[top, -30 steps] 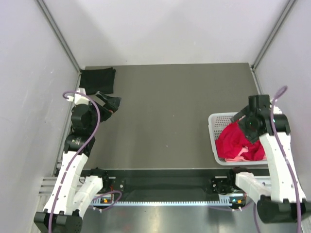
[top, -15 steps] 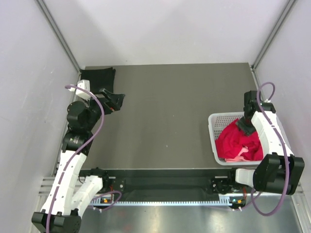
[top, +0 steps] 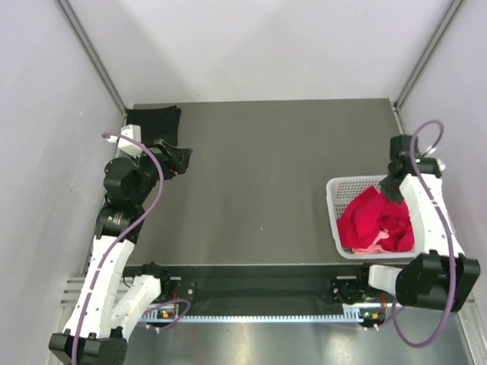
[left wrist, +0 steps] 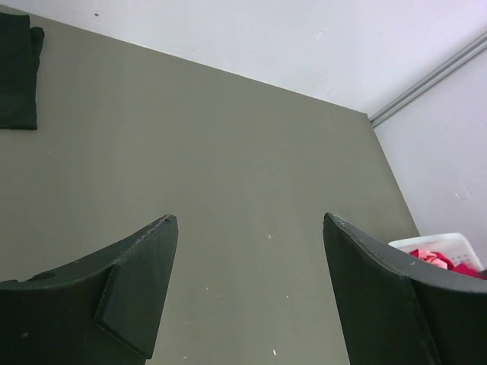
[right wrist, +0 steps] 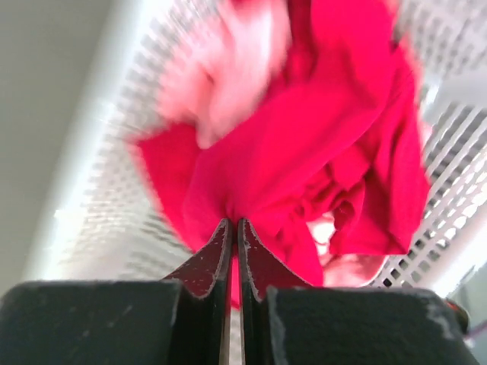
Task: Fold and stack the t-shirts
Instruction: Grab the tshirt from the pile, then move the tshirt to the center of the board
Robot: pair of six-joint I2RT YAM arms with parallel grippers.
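Observation:
I should use my right gripper to lay the crumpled red t-shirt [top: 374, 218] in the middle of the table [top: 262, 186] for my left gripper to grasp, as it lies in the basket beyond my left gripper's reach.
A crumpled red t-shirt [top: 371, 220] fills the white basket [top: 335, 199] at the right, with a salmon pink t-shirt [top: 378, 244] under it. My right gripper [top: 389, 190] is shut on a pinch of the red t-shirt [right wrist: 304, 144] at the pile's far edge. The pink t-shirt [right wrist: 221, 84] shows beyond it in the right wrist view. A folded black t-shirt [top: 152, 124] lies at the table's far left corner, also seen as a black t-shirt [left wrist: 17, 72] in the left wrist view. My left gripper [top: 183, 160] hangs open over bare table, holding nothing.
The basket [right wrist: 114, 190] has lattice walls close around my right fingers. Grey walls and metal rails [top: 91, 57] bound the table on three sides. The dark table top [top: 259, 175] stretches between both arms.
My right gripper went from open above the basket to shut on the red t-shirt. The left arm shifted slightly toward the table's middle, jaws a little narrower.

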